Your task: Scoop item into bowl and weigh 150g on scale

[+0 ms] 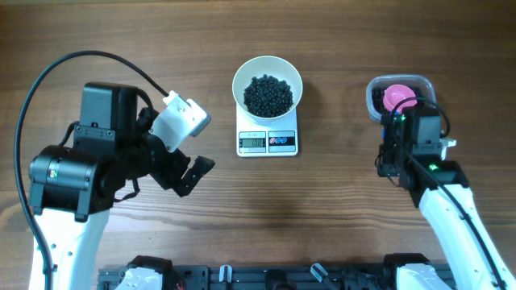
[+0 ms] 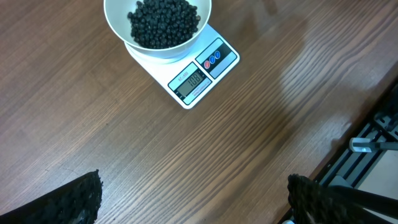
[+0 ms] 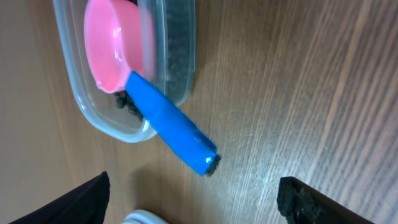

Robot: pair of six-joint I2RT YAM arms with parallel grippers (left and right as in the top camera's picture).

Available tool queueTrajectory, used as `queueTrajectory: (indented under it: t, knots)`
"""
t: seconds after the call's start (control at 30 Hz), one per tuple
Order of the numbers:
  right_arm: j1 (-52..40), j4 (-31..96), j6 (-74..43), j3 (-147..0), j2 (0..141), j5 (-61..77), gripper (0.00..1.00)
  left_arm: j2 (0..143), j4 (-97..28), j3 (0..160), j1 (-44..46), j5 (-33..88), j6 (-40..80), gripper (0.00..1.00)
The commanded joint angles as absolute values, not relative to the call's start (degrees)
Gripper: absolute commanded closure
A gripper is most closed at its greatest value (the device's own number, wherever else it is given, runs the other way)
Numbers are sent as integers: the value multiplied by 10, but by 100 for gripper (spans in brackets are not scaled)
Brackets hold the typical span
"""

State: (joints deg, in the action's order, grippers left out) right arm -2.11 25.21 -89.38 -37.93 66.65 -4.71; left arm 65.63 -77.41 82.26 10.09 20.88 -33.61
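Observation:
I should turn my right gripper in line with the scoop's blue handle [image 3: 166,118] before I close it on the handle's loose end [image 3: 200,155], because the handle lies at a slant across that gripper's opening.
The white bowl [image 1: 268,71] stands on the small white scale [image 1: 268,141] at the table's middle back, holding a heap of the black pellets [image 1: 268,94]. The left wrist view shows the bowl [image 2: 118,31], its pellets [image 2: 163,22] and the scale's lit display [image 2: 191,81]. My left gripper [image 1: 181,173] [image 2: 193,202] is open over bare wood, left of the scale. A scoop with a pink cup [image 3: 112,46] and a blue handle [image 3: 171,127] lies in the clear tub [image 3: 81,106]. My right gripper [image 3: 193,205] is open just short of the handle's end, holding nothing.
The clear tub [image 1: 399,97] sits at the back right with more pellets [image 3: 177,50] along its side, and the scoop's handle sticks out over its rim. A black rail runs along the table's front edge [image 1: 266,278].

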Motion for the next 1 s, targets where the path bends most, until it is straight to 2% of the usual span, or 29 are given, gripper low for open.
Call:
queueTrajectory:
  t: [0.0,0.2,0.33,0.7,0.97]
  knots:
    - [-42,194,-880,-326,668,-47,8,654,-775,832,97,216,-343,0]
    - [-71,72,-896,-246,669,-61,6,654,-775,832,97,216,-343,0]
    - [-78,2,-900,-208,668,-89,9,654,-775,832,97,216,-343,0]
    - [-79,3,-900,-208,629,-131,9,654,-775,832,97,216,-343,0]
    - [-79,5,-870,-208,569,-123,4,654,-775,832,97,216,-343,0]
